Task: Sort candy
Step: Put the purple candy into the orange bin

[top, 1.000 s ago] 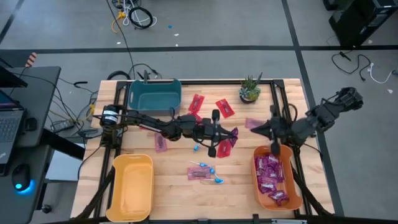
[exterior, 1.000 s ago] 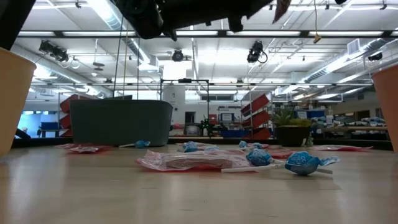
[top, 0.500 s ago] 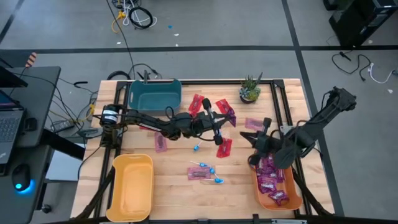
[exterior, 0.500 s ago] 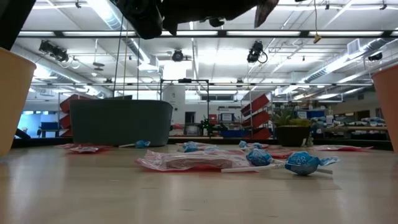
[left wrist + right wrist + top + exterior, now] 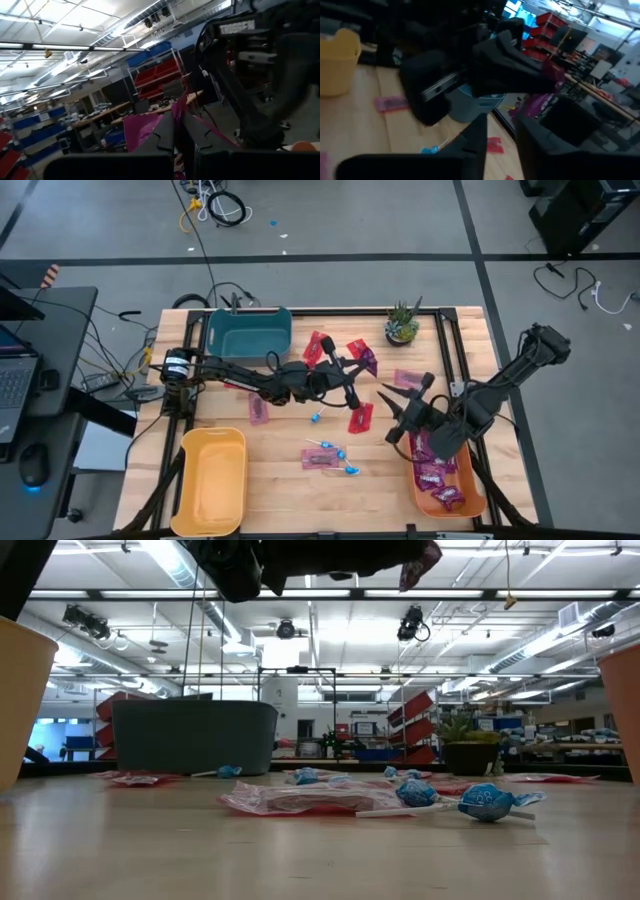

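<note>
Next, my right gripper grabs the packet's loose end (image 5: 373, 367), then carries it to the orange bin, because my left gripper holds the purple packet (image 5: 368, 360) short of there.
My left gripper (image 5: 352, 372) hovers over the table's middle, shut on a shiny purple-magenta candy packet (image 5: 367, 361), which also shows at the low view's top (image 5: 421, 559). My right gripper (image 5: 392, 415) stands open just left of the orange bin (image 5: 472, 498), facing the left gripper, with nothing between its fingers (image 5: 470, 142). Red packets (image 5: 318, 345) (image 5: 360, 418), pink packets (image 5: 258, 408) (image 5: 320, 458) and blue lollipops (image 5: 346, 464) lie flat on the tabletop. More purple packets (image 5: 432, 465) lie in the orange bin. My left gripper pinches the purple packet between its two fingers (image 5: 165, 131), on the edge (image 5: 176, 109) nearest the gripper. The fingers come about level from the table's left, tipped slightly up. The packet sticks out past the fingertips, lifted clear of the table.
A teal bin (image 5: 250, 330) stands at the far left and a yellow bin (image 5: 212, 480) at the near left. A small potted plant (image 5: 402, 323) sits at the far edge. Another pink packet (image 5: 408, 378) lies just beyond my right gripper.
My right gripper has come away from over the orange bin's far end, rising toward the table's left, has turned level and has opened. My left gripper has turned at the wrist, swinging the purple packet toward the far edge while the gripper itself moved that way and rose a little.
</note>
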